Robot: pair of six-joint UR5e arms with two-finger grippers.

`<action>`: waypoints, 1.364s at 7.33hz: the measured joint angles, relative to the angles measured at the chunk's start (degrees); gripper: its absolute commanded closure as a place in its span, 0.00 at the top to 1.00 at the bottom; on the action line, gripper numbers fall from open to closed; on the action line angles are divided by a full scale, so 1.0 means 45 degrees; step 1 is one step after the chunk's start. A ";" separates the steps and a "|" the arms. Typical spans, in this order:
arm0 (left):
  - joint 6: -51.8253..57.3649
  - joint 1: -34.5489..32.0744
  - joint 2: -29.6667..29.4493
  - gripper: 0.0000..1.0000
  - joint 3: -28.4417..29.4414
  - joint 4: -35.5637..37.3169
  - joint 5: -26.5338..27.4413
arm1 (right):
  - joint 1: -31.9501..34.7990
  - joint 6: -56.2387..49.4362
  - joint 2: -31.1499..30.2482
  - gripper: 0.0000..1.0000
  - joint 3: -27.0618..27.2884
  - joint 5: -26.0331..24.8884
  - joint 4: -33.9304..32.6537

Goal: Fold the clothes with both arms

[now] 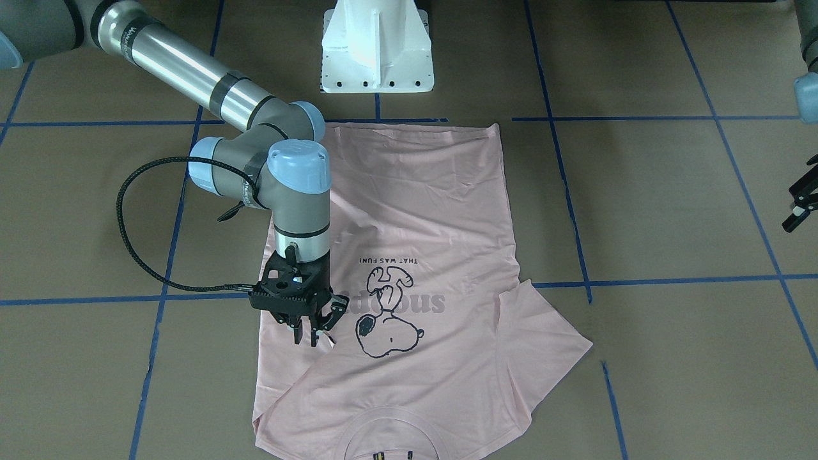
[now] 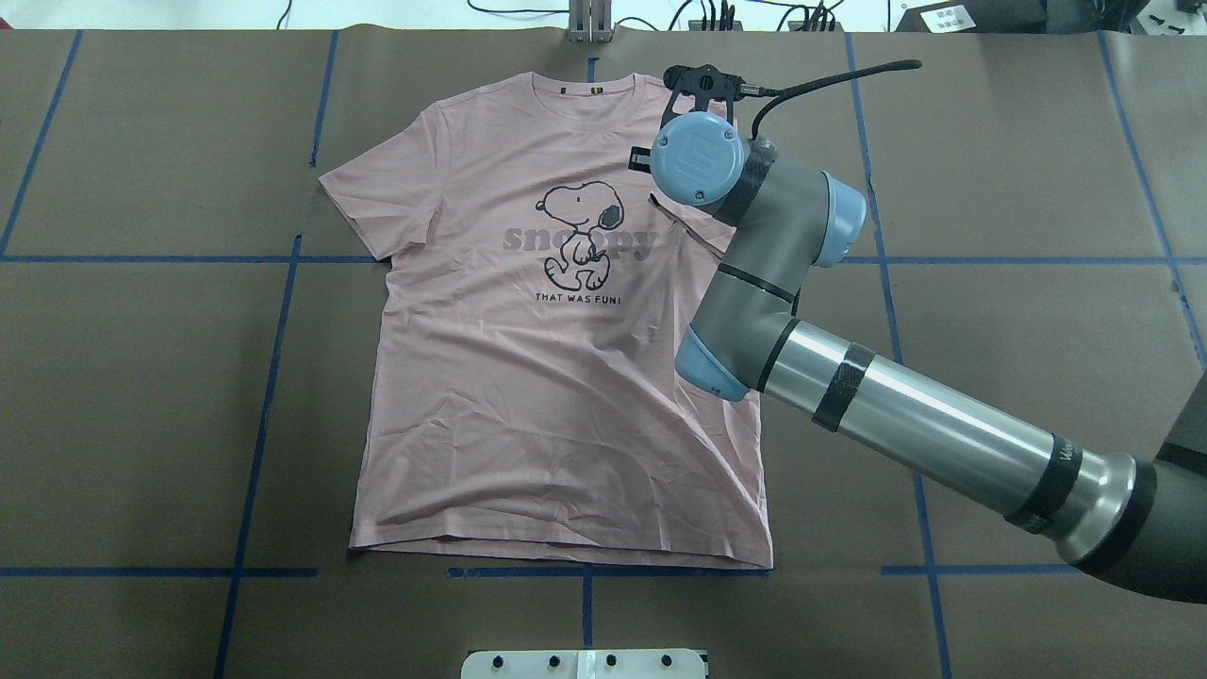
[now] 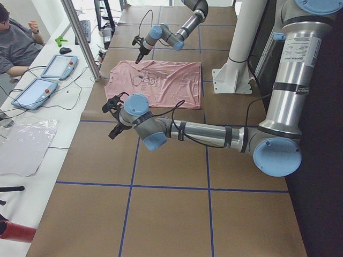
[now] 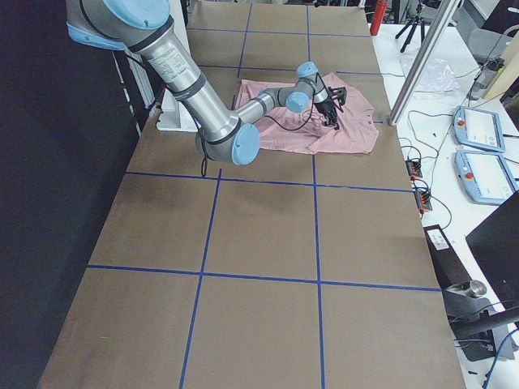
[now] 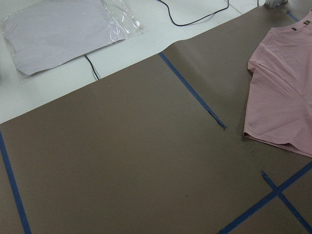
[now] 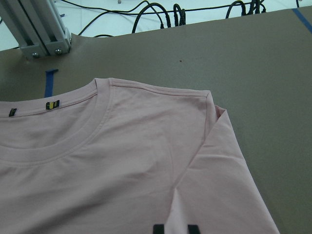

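Observation:
I expect the spread sleeve to fold over beside its seam and the shirt to stay flat when I bring the sleeve's edge inward, because a crease runs beside that seam.
The pale pink T-shirt lies flat, print side up, on the brown table, with its collar at the far edge in the overhead view. My right gripper hangs over the shirt beside the cartoon dog. Its fingertips stand close together at the hem of the near sleeve, which is drawn inward over the shirt's front. The other sleeve lies spread out. My left gripper hovers off to the side, away from the shirt, open and empty. It also shows in the exterior left view.
The white pedestal base stands just behind the shirt's hem. Blue tape lines cross the table. An aluminium post and cables sit beyond the collar. A plastic bag lies off the table's edge. An operator sits by tablets.

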 measured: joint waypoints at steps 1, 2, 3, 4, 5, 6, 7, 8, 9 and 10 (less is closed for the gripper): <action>-0.0013 0.0035 -0.0003 1.00 0.0000 0.0007 0.0004 | 0.0071 -0.0164 0.0099 1.00 -0.0031 0.0153 -0.0066; -0.0053 0.0180 -0.0012 1.00 0.0010 0.0036 0.0179 | 0.0308 -0.0544 0.0188 1.00 -0.0007 0.0734 -0.0281; -0.0494 0.0540 -0.0073 1.00 0.0016 0.0091 0.0571 | 0.0790 -0.1281 0.0202 1.00 0.0120 0.1831 -0.0571; -0.1501 0.1078 -0.0228 0.96 0.0011 0.0125 0.0975 | 0.1436 -0.2279 0.0008 1.00 0.0456 0.3119 -0.0734; -0.2644 0.1723 -0.0453 0.88 0.0011 0.0137 0.1452 | 0.2166 -0.3369 -0.0591 1.00 0.1161 0.4420 -0.0793; -0.3774 0.2386 -0.0716 0.81 0.0049 0.0156 0.2078 | 0.3026 -0.4614 -0.1610 1.00 0.2214 0.5709 -0.0802; -0.4940 0.3071 -0.1058 0.73 0.0175 0.0167 0.2826 | 0.3995 -0.6017 -0.2743 1.00 0.3199 0.7037 -0.0787; -0.6101 0.3820 -0.1510 0.68 0.0429 0.0167 0.3597 | 0.4970 -0.7558 -0.3753 1.00 0.3800 0.8373 -0.0731; -0.7348 0.4690 -0.2118 0.64 0.0893 0.0170 0.4556 | 0.5875 -0.9200 -0.4676 1.00 0.4100 0.9485 -0.0661; -0.8366 0.5441 -0.2771 0.63 0.1549 0.0149 0.5538 | 0.6544 -1.0452 -0.5371 1.00 0.4228 1.0113 -0.0622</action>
